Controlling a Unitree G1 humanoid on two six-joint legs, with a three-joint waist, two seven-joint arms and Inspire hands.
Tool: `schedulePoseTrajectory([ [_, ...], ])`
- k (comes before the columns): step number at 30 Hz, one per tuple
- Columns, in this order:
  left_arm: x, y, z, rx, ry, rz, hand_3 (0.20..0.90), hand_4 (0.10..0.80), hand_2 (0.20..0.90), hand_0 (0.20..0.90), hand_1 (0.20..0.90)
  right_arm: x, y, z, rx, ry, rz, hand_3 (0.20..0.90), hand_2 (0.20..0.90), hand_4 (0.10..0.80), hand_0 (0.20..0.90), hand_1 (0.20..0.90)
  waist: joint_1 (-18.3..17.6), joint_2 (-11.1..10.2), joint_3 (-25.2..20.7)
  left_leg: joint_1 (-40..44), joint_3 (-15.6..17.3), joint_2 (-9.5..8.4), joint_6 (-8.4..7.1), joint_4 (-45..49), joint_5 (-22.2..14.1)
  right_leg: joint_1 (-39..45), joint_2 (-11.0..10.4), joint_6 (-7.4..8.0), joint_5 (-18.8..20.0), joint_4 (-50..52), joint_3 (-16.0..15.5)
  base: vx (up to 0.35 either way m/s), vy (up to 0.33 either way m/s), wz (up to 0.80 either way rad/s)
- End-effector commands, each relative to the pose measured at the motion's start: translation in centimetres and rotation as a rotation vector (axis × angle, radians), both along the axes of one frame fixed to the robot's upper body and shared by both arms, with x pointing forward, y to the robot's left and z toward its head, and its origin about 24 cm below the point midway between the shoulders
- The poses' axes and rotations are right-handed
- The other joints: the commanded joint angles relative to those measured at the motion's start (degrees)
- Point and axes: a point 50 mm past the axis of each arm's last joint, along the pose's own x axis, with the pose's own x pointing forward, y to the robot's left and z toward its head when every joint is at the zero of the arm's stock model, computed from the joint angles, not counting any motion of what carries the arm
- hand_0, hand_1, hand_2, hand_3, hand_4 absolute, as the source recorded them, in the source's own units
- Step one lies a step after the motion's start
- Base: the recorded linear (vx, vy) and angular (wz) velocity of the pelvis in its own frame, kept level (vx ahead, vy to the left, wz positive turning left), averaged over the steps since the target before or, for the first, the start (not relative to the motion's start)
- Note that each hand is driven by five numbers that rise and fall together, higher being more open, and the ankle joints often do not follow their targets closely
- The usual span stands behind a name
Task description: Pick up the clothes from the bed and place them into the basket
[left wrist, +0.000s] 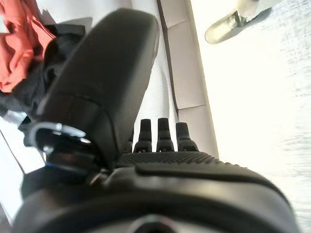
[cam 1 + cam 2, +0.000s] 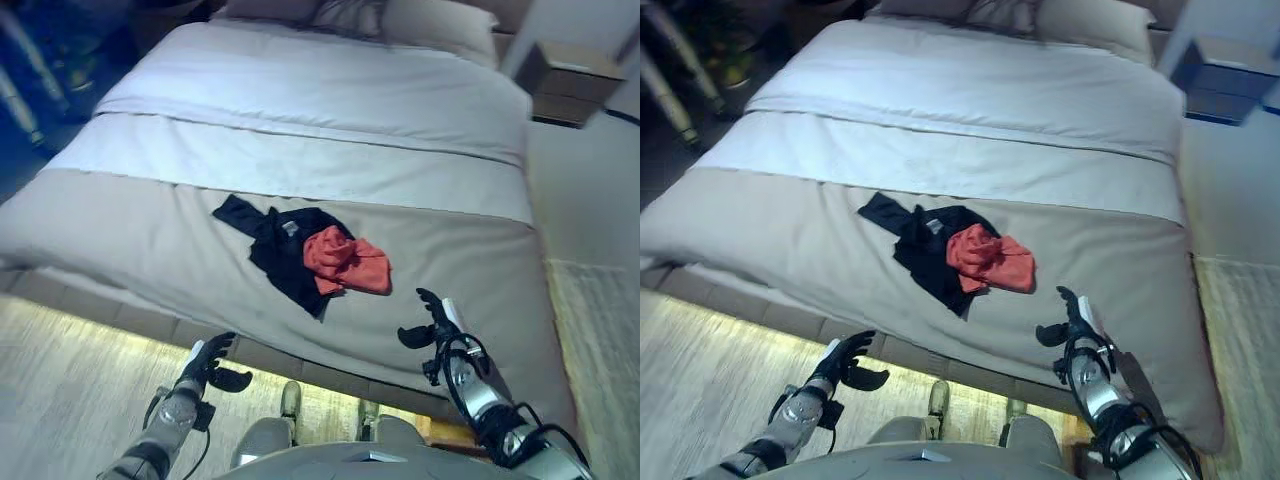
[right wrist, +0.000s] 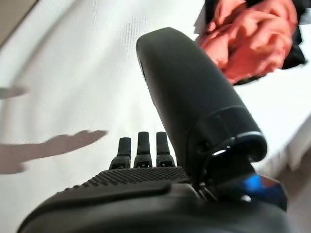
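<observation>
The black garment will come (image 2: 282,252) along with its sleeve dragging behind when I lift, because the red garment lies bunched (image 2: 345,262) on top of it.
A black garment (image 2: 278,245) lies on the grey cover of the bed (image 2: 150,230) near its foot edge. A red-orange garment (image 2: 347,261) lies bunched on its right part. Both also show in the right wrist view, red (image 3: 248,41) over black. My left hand (image 2: 208,365) is open and empty, over the floor just before the bed's foot edge, left of the clothes. My right hand (image 2: 436,325) is open and empty above the bed's near right part, a short way right of the red garment.
Pillows (image 2: 350,15) lie at the head of the bed. A wooden nightstand (image 2: 568,80) stands at the far right. A pale rug (image 2: 600,350) lies on the floor right of the bed. Wooden floor (image 2: 60,390) runs along the foot.
</observation>
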Motion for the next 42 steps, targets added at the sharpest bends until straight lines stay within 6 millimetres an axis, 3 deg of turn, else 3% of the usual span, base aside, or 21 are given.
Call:
schedulePoseTrajectory([
  [1, -0.3, -1.1, 0.0, -0.004, -0.032, -0.079, 0.9, 0.8, 0.9, 0.9, 0.9, 5.5, -1.8, 5.2, -0.065, -0.228, 0.042, 0.9, 0.9, 0.8, 0.9, 0.9, 5.44, -0.99, -0.77, 0.25, 4.51, 2.09, -3.5, 1.1, -3.02, 1.75, 0.65, 0.81, 0.62, 2.06, -2.45, 0.069, -0.125, 0.4],
  [4, -0.6, -1.0, -0.1, 0.016, -0.023, -0.105, 0.9, 0.8, 0.9, 0.9, 0.9, 7.8, -2.6, 7.2, -0.099, -0.259, 0.02, 0.9, 0.9, 0.8, 0.9, 0.9, 7.96, -1.19, 1.15, -3.04, 3.29, 2.6, -4.3, 1.87, -1.65, 1.75, 1.12, 0.18, 0.23, 1.32, -3.62, -0.037, -0.117, 0.26],
  [8, 1.6, 0.5, 1.3, 0.019, -0.093, -0.09, 0.9, 0.8, 0.9, 0.9, 0.9, 11.7, -2.9, 11.7, -0.182, -0.354, -0.013, 0.9, 0.9, 0.8, 0.9, 0.9, 10.13, -0.54, 5.68, -8.59, 1.56, 2.9, -4.85, 3.6, -0.42, -1.8, 1.28, -0.76, -0.16, 2.76, -6.32, -0.18, -0.074, 0.36],
  [9, 2.3, 0.8, 1.8, 0.016, -0.12, -0.087, 0.9, 0.8, 0.9, 0.9, 0.9, 12.7, -3.4, 13.3, -0.21, -0.383, -0.039, 0.9, 0.9, 0.8, 0.9, 0.9, 10.77, 0.38, 7.59, -11.2, 0.82, 2.39, -4.84, 5.25, -0.41, -4.0, 0.95, -1.17, -0.16, 3.93, -7.24, -0.142, 0.002, 0.33],
  [13, 3.3, 0.4, 2.4, -0.009, -0.174, -0.076, 0.9, 0.8, 0.9, 0.9, 0.9, 14.6, -4.1, 16.9, -0.274, -0.445, -0.052, 0.9, 0.9, 0.8, 0.9, 0.9, 11.68, 3.08, 11.58, -17.42, 0.04, 0.99, -4.96, 10.64, -0.56, -9.7, -0.55, -2.03, -0.25, 8.25, -8.82, -0.105, 0.056, 0.16],
  [20, 4.3, -0.6, 3.4, -0.038, -0.265, -0.077, 0.9, 0.8, 0.9, 0.9, 0.9, 16.8, -4.3, 22.2, -0.355, -0.515, -0.039, 0.9, 0.9, 0.8, 0.9, 0.9, 13.06, 6.72, 16.43, -28.39, 0.06, -2.0, -3.61, 19.56, -1.17, -20.77, -2.86, -3.0, -1.5, 17.07, -9.45, -0.078, 0.063, 0.06],
  [28, 5.5, -0.3, 5.0, -0.066, -0.349, -0.05, 0.9, 0.8, 0.9, 0.9, 0.9, 18.1, -3.7, 26.2, -0.38, -0.575, -0.01, 0.9, 0.9, 0.8, 0.9, 0.9, 13.35, 8.52, 20.33, -34.07, 0.44, -2.83, -2.39, 23.99, -3.35, -28.32, -4.22, -2.5, -4.49, 24.11, -7.74, -0.043, 0.034, 0.02],
  [33, 5.5, -0.5, 5.3, -0.084, -0.369, -0.047, 0.9, 0.8, 0.9, 0.9, 0.9, 18.3, -4.0, 27.3, -0.394, -0.571, -0.019, 0.9, 0.9, 0.8, 0.9, 0.9, 13.54, 8.97, 20.64, -37.05, 0.41, -2.58, -2.06, 25.93, -3.8, -31.4, -4.6, -2.81, -5.62, 26.69, -7.22, -0.026, 0.036, -0.04],
  [34, 5.5, -0.5, 5.3, -0.085, -0.373, -0.048, 0.9, 0.8, 0.9, 0.9, 0.9, 18.3, -4.1, 27.4, -0.389, -0.577, -0.027, 0.425, 0.493, 0.325, 0.493, 0.493, 13.6, 9.01, 20.64, -37.19, 0.4, -2.51, -2.08, 25.92, -3.81, -31.46, -4.55, -2.83, -5.62, 26.58, -7.28, -0.014, -0.002, -0.03],
  [35, 5.5, -0.5, 5.4, -0.086, -0.379, -0.045, 0.9, 0.8, 0.9, 0.9, 0.9, 18.3, -4.2, 27.8, -0.387, -0.589, -0.034, 0.2, 0.3, 0.1, 0.3, 0.3, 13.64, 9.07, 20.64, -37.32, 0.35, -2.4, -2.21, 25.74, -3.78, -31.43, -4.37, -2.9, -5.65, 26.23, -7.34, -0.014, -0.002, -0.03],
  [42, 5.0, -0.1, 5.5, -0.081, -0.382, -0.039, 0.9, 0.8, 0.9, 0.9, 0.9, 18.0, -5.1, 28.5, -0.389, -0.629, -0.069, 0.2, 0.3, 0.1, 0.3, 0.3, 13.34, 9.16, 20.64, -34.69, 0.45, -2.13, -2.98, 23.29, -3.57, -28.14, -2.97, -3.29, -5.52, 22.99, -7.72, 0.003, -0.005, -0.02],
])
